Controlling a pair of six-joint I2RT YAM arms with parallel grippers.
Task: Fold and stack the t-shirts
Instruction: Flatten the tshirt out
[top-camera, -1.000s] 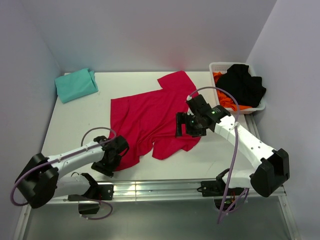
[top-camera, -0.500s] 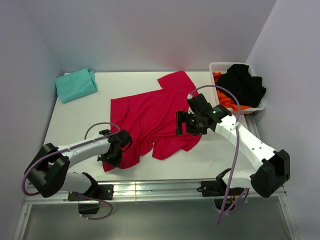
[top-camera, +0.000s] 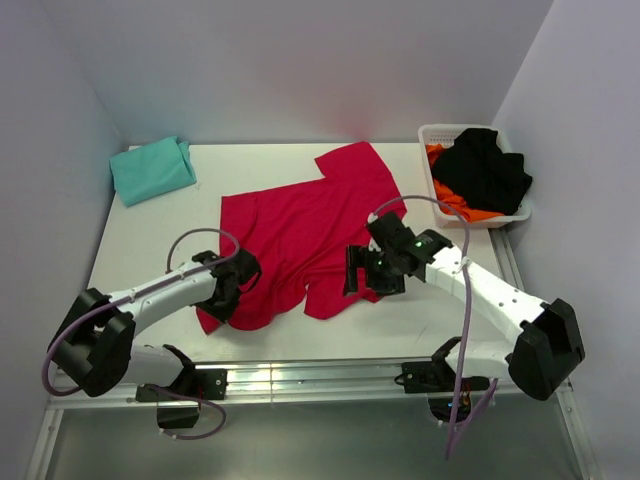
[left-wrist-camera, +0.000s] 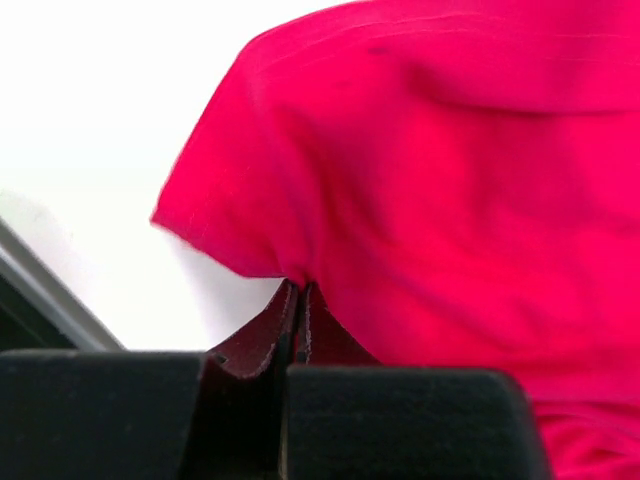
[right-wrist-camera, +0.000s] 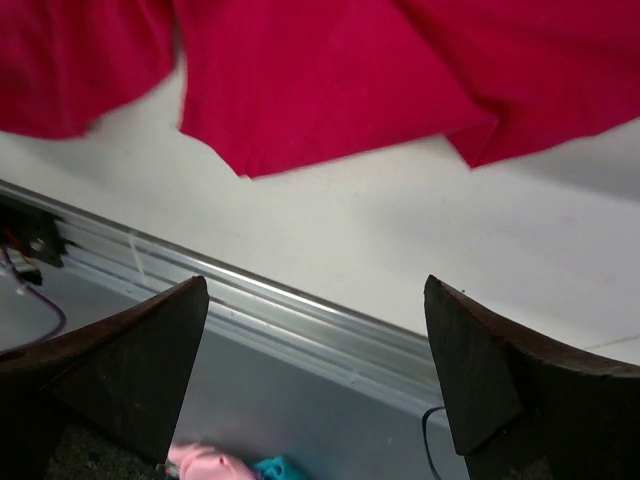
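Note:
The crimson-red t-shirt (top-camera: 305, 225) has a flap (top-camera: 326, 298) jutting from its rumpled near edge, so I expect it to spread out flat with a near sleeve sticking out when I pull it.
A crimson-red t-shirt (top-camera: 300, 230) lies spread and rumpled in the middle of the white table. My left gripper (top-camera: 232, 292) is at its near-left corner, shut on a pinch of the red cloth (left-wrist-camera: 300, 270); the cloth rises in a small peak out of the closed fingertips. My right gripper (top-camera: 362, 272) hovers open over the shirt's near-right hem (right-wrist-camera: 330, 90), with nothing between its fingers (right-wrist-camera: 150, 350). A teal t-shirt (top-camera: 152, 168) lies folded at the far left corner, away from both arms.
A white basket (top-camera: 428, 133) at the far right holds a black cloth (top-camera: 485, 170) and an orange one (top-camera: 455, 205). A metal rail (top-camera: 300, 375) runs along the near table edge. Walls close in left, right and back.
My left gripper slid in onto the red shirt's near-left corner and closed on it. The right gripper drifted a little nearer and to the left, still open.

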